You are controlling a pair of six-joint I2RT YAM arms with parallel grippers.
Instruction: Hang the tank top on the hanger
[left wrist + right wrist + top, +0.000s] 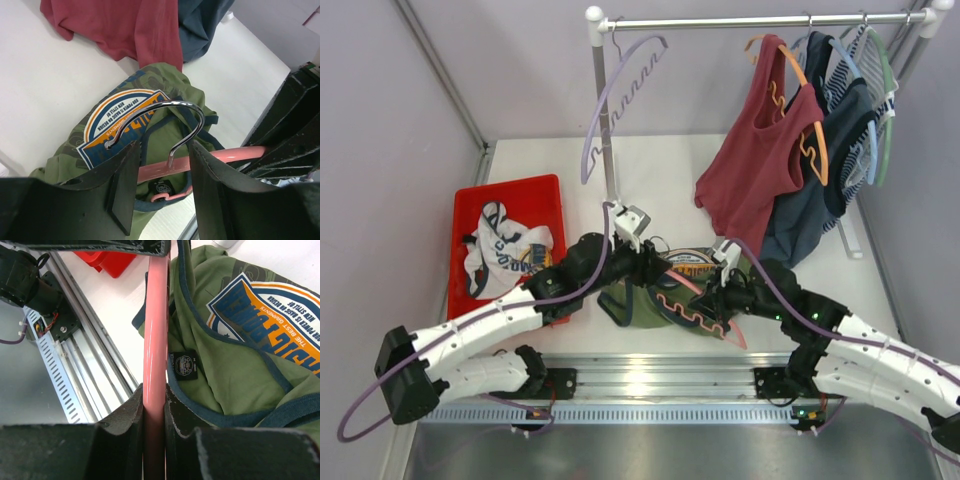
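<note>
I should take the hook's base [171, 159] with my left gripper to free my right gripper, because my right gripper is holding the hanger's pink arm [734, 331] that the strap must go over.
The olive-green tank top [638, 303] lies bunched on the table, its chest graphic facing up [120, 125]. The salmon-pink hanger [688, 310] lies tilted over it, the zigzag bar towards the near edge. My right gripper [715, 298] is shut on the hanger's pink arm [155, 330], next to the neck label [183, 365]. My left gripper [655, 268] is open; its fingers [122, 185] straddle the metal hook [187, 107] and pink bar [165, 169] without touching them. The navy neck trim loops under the bar.
A red bin [545, 195] with a white printed garment stands at the left. The rack [760, 20] carries a lilac hanger [620, 90], a dark red tank top [760, 160] on an orange hanger, and navy garments [840, 140]. A metal rail [650, 375] runs along the near edge.
</note>
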